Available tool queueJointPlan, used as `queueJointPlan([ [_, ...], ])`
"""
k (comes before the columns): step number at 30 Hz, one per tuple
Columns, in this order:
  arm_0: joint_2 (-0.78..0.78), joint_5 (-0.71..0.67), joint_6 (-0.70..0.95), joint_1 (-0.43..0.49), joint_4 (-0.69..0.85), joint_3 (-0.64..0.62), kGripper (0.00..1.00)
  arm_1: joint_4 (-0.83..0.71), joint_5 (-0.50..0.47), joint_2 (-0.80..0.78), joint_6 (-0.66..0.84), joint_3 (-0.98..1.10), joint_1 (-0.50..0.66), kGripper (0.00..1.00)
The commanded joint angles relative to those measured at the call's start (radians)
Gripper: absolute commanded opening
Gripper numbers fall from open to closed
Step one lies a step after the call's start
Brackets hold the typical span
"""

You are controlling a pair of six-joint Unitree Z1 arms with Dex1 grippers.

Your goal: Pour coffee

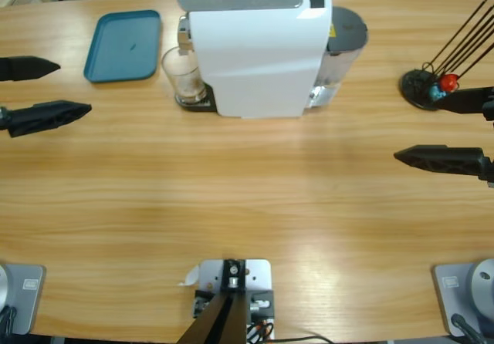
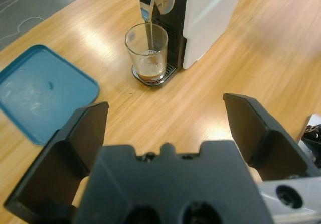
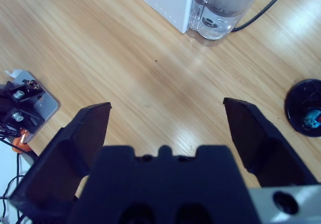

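The coffee should stay low inside the glass tumbler [image 1: 184,75] when I carry the tumbler to the teal tray, because it is a shallow layer [image 1: 191,95] far below the tumbler's rim.
A small clear glass tumbler [image 1: 183,75] [image 2: 147,50] stands on the drip tray under the spout of a white coffee machine [image 1: 255,47] [image 2: 205,13]. A thin stream runs into it, and a shallow layer of brownish coffee [image 2: 148,75] lies at its bottom. My left gripper [image 1: 65,89] [image 2: 165,128] is open at the table's left edge, well away from the glass and pointing toward it. At the right edge my right gripper [image 1: 421,128] [image 3: 165,126] is open too, over bare wood with nothing between its jaws.
A teal tray [image 1: 123,45] [image 2: 37,91] lies left of the machine. A black capsule stand [image 1: 428,88] [image 3: 305,107] with thin rods holds red and blue capsules at the far right. The machine's clear water tank [image 3: 223,8] and black cord [image 3: 266,10] sit at its back.
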Motion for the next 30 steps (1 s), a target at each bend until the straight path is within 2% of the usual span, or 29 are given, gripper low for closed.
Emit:
queueJointPlan([
  [1,0.241,-0.169,0.182,0.137,0.002,-0.134,0.958,0.010,-0.003,0.025,-0.012,0.019,0.010,1.000],
  [5,0.333,-0.281,0.245,0.185,-0.002,-0.165,0.952,0.008,-0.004,0.032,-0.012,0.019,0.010,1.000],
  [8,0.403,-0.313,0.287,0.170,-0.040,-0.163,0.955,0.010,-0.006,0.032,-0.012,0.018,0.010,1.000],
  [17,0.563,-0.260,0.343,0.087,-0.171,-0.172,0.999,0.015,-0.012,0.029,-0.025,0.014,0.010,1.000],
  [25,0.677,-0.230,0.343,0.056,-0.331,-0.199,1.000,0.023,-0.029,0.020,-0.026,0.013,0.010,1.000],
  [30,0.723,-0.204,0.336,0.011,-0.348,-0.236,1.000,0.023,-0.031,0.016,-0.026,0.013,0.010,1.000],
])
